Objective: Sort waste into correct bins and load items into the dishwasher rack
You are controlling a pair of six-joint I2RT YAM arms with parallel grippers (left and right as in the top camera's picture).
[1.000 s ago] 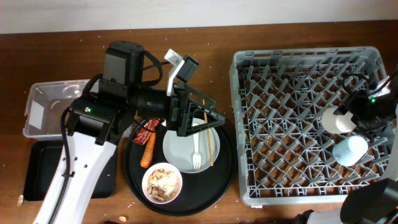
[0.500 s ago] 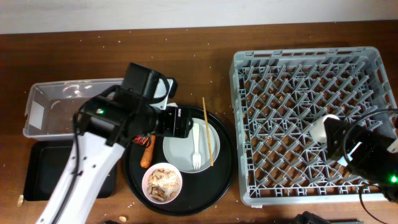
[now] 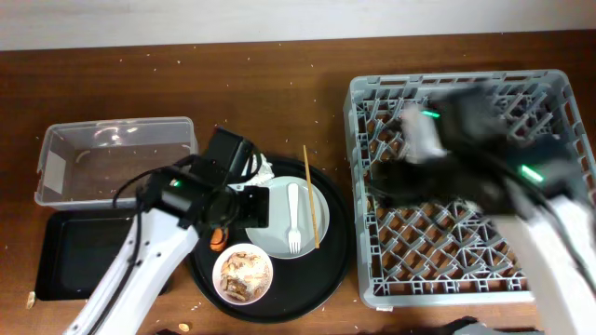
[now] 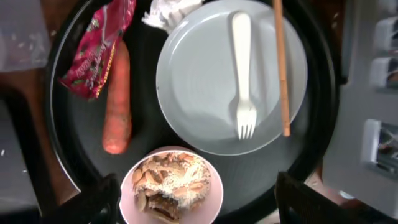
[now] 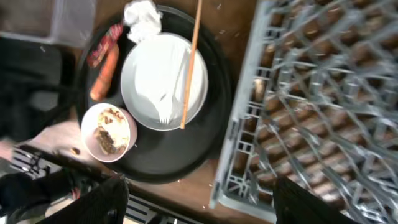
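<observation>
The plate point(image 3: 273, 231) has my left gripper hanging over it, so that gripper should move away first. My right gripper should take the white fork point(image 3: 293, 220) off before putting the plate in the rack.
The pale grey plate point(image 4: 205, 93) lies on the round black tray point(image 4: 74, 124) with the white fork point(image 4: 241, 74) and a wooden stick point(image 4: 280, 62) on it. The red wrapper point(image 4: 96, 46), carrot point(image 4: 117, 99) and white tissue point(image 4: 168, 11) lie to its left. The white bowl point(image 4: 171, 186) holds the beige scraps. My left gripper point(image 4: 196, 205) is open and empty above the bowl. My right gripper point(image 5: 199, 202) is open and empty, above the left edge of the grey rack point(image 5: 323, 106). The right arm point(image 3: 447, 158) is blurred, and I cannot make out the cups.
The clear tub point(image 3: 112, 158) stands at the far left, with the shallow black tray point(image 3: 74, 251) in front of it. The rack point(image 3: 466, 270) fills the right side of the table. Crumbs dot the brown tabletop.
My left arm drew back and now hangs over the round tray's left side. My right arm swung left across the rack from its right edge. The two cups seen there no longer show.
</observation>
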